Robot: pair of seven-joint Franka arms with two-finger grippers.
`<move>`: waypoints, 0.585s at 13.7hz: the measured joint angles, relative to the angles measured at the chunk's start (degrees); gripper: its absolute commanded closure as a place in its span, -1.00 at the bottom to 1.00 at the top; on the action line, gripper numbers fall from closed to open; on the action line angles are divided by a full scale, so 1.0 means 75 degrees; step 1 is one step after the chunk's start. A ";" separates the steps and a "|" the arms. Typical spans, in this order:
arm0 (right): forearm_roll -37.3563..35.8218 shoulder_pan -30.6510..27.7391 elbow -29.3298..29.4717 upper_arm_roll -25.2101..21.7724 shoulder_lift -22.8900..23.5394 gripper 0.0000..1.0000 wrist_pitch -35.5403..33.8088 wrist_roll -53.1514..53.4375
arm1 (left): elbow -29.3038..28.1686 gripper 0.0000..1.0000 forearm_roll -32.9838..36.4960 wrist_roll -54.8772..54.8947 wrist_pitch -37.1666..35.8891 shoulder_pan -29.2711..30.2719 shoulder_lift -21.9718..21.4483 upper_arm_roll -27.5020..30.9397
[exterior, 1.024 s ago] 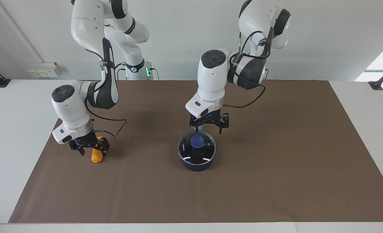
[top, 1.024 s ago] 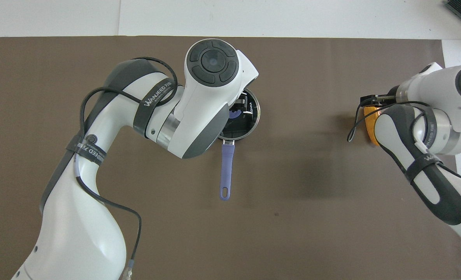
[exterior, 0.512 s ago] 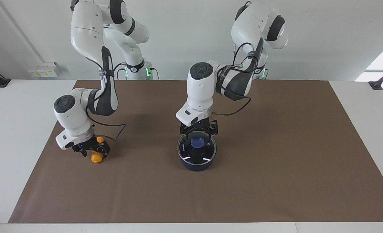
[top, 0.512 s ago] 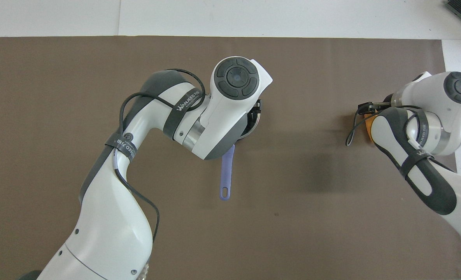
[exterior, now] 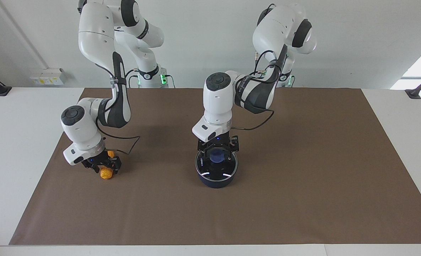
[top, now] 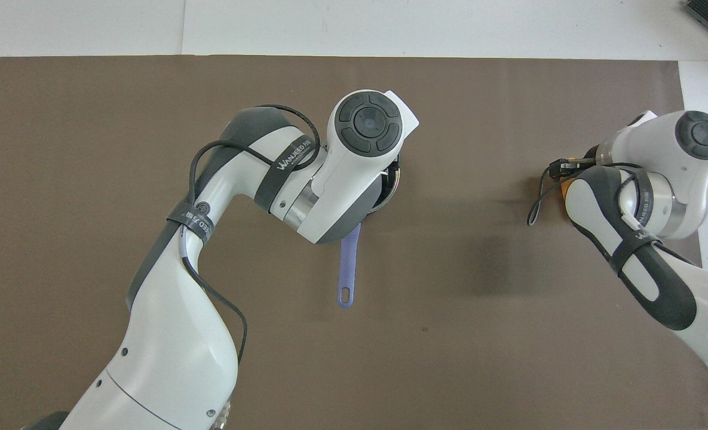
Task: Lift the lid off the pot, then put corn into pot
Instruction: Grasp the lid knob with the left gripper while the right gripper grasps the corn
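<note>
Next, my left gripper lifts the glass lid [exterior: 215,170] by the blue knob [exterior: 217,155] and moves it out of the way first, because it covers the pot where the corn must go.
The dark navy pot [exterior: 216,180] stands mid-table with the glass lid [exterior: 216,168] on it. Its blue handle [top: 348,263] points toward the robots. My left gripper [exterior: 217,152] is low over the lid, open, with one finger on each side of the blue knob [exterior: 217,156]. In the overhead view the left arm covers the lid, and only a bit of the pot's rim [top: 393,182] shows. My right gripper [exterior: 102,165] is down over the middle of the yellow-orange corn [exterior: 106,173], which lies on the mat toward the right arm's end. Only a sliver of the corn [top: 564,190] shows from above.
A brown mat [exterior: 302,185] covers most of the white table [exterior: 18,142]. A cable loops from the right wrist [exterior: 125,142] just above the mat next to the corn.
The left gripper swung in over the lid and came down around the knob. The right gripper dropped lower over the corn. The pot, the lid and the corn stayed in place.
</note>
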 measured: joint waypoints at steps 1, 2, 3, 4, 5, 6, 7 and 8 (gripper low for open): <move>-0.0001 0.0005 0.0000 0.0000 0.0000 1.00 0.0000 -0.0009 | 0.0000 -1.00 0.0000 0.0000 0.0026 0.0000 0.0009 -0.0009; -0.0002 0.0005 0.0004 -0.0003 -0.0001 1.00 0.0000 -0.0043 | 0.0000 -1.00 0.0000 0.0000 0.0043 0.0000 0.0022 -0.0019; -0.0002 0.0002 0.0021 -0.0010 -0.0001 1.00 -0.0002 -0.0138 | 0.0000 -1.00 0.0001 0.0000 0.0057 0.0000 0.0036 -0.0026; -0.0002 -0.0011 0.0046 -0.0014 -0.0002 1.00 -0.0018 -0.0301 | -0.0001 -0.96 0.0001 0.0000 0.0075 0.0000 0.0049 -0.0033; -0.0002 -0.0041 0.0082 -0.0015 -0.0003 1.00 -0.0041 -0.0456 | -0.0001 -0.87 0.0001 0.0000 0.0089 0.0000 0.0061 -0.0036; -0.0002 -0.0073 0.0128 -0.0016 -0.0008 1.00 -0.0054 -0.0558 | -0.0002 -0.72 0.0001 -0.0001 0.0093 0.0000 0.0076 -0.0035; -0.0002 -0.0088 0.0196 -0.0019 -0.0027 1.00 -0.0089 -0.0625 | -0.0003 -0.37 0.0001 -0.0001 0.0095 0.0000 0.0090 -0.0035; -0.0002 -0.0078 0.0303 -0.0014 -0.0058 1.00 -0.0217 -0.0641 | -0.0004 0.03 0.0001 -0.0002 0.0096 0.0000 0.0098 -0.0035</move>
